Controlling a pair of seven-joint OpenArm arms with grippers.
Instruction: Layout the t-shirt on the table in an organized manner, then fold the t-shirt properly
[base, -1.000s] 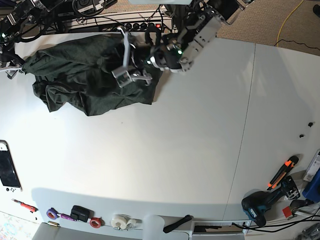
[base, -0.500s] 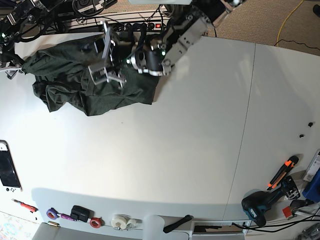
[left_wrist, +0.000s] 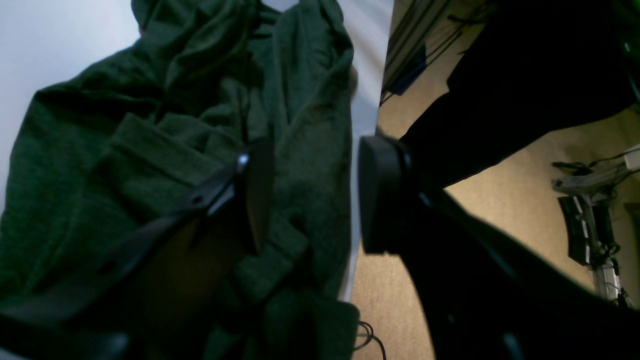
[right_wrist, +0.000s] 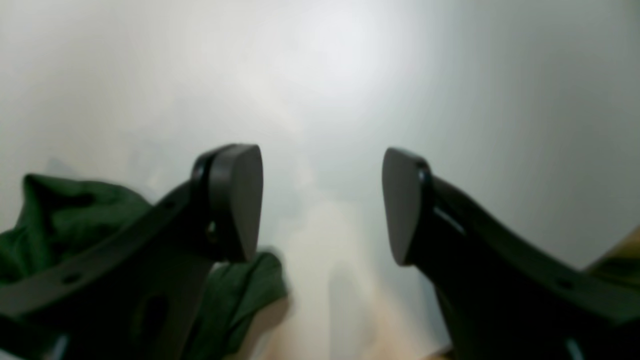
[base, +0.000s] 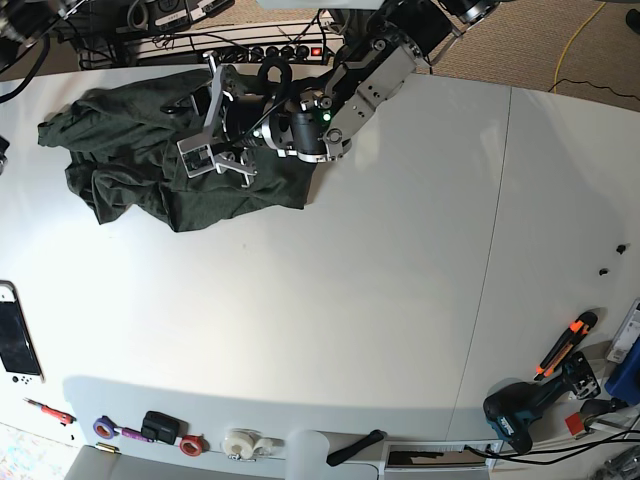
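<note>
My right gripper needs to keep moving, because the t-shirt's front fold (base: 94, 196) sticks out free beside its open fingers. It should go toward that fold (right_wrist: 72, 207) until the fingers are on both sides of it, then close.
The dark green t-shirt (base: 130, 170) lies crumpled at the back left of the white table (base: 350, 300). My left gripper (base: 205, 120) hangs over the shirt's middle, near the table's back edge. In the left wrist view its fingers stand apart over the wrinkled t-shirt (left_wrist: 150, 125), and the left gripper (left_wrist: 315, 195) is open with nothing clamped. My right gripper (right_wrist: 322, 205) is open above bare table, with a fold of the t-shirt (right_wrist: 60, 220) low on its left side. The base view does not show the right gripper.
A power strip (base: 270, 50) and cables run behind the table's back edge. A handheld console (base: 15, 345) lies at the left edge. Tape rolls (base: 240, 443) line the front edge. A drill (base: 520, 410) and an orange-handled tool (base: 565, 345) sit at the front right.
The left gripper swung left across the shirt. The right gripper moved away from the shirt's left end, opened wider and pulled out of the base view.
</note>
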